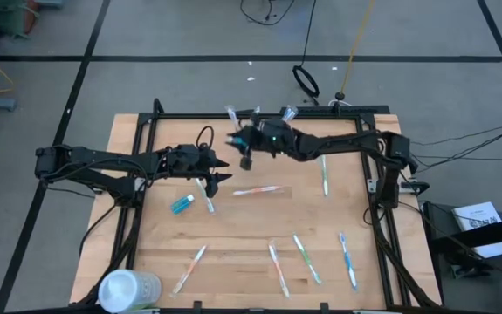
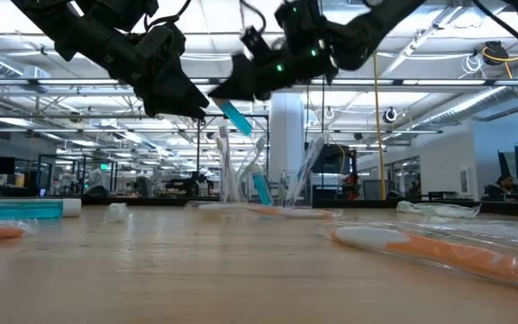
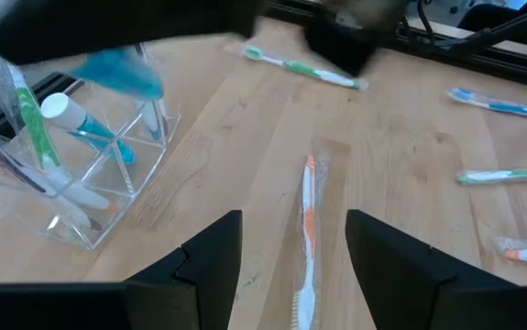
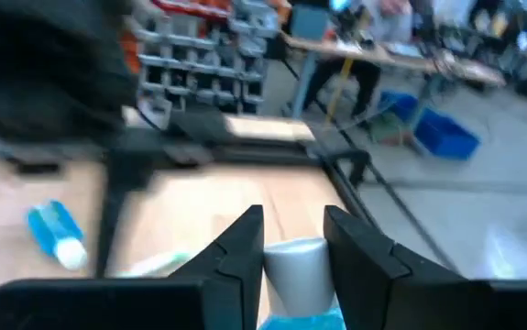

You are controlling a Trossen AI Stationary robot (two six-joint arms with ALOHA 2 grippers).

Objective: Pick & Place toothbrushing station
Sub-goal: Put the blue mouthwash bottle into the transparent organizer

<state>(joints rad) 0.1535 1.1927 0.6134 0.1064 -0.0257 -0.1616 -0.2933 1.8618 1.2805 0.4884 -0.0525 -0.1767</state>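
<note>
The robot's right gripper has its fingers on the white cap and the tube's blue body (image 2: 237, 118) hangs down, so this gripper should keep going to the clear cup (image 2: 266, 187) and let go inside.
The clear cup (image 3: 107, 188) stands at the table's far middle. It holds upright toothbrushes (image 3: 29, 119) and a blue toothpaste tube (image 3: 84, 124). In the high view my right arm covers most of the cup. My right gripper (image 1: 240, 150) hovers beside the cup, shut on another blue toothpaste tube (image 2: 236, 117). My left gripper (image 1: 223, 170) hangs open above the table, with an orange-and-white toothbrush (image 3: 307, 220) lying ahead of its fingers. My right gripper pinches the toothpaste tube between its two fingers at the white cap end (image 4: 292, 266). The blue body (image 4: 300, 321) runs back toward the wrist. The fingers lie about level, pointing toward the table's left. The tube hangs tilted (image 2: 238, 119), clear of the table.
A third blue tube (image 1: 182, 204) lies left of centre. Wrapped toothbrushes lie loose on the table (image 1: 325, 174), (image 1: 189, 268), (image 1: 278, 269), with more at the near right (image 1: 347, 260). A large whitish round container (image 1: 128, 290) sits at the near left corner.
</note>
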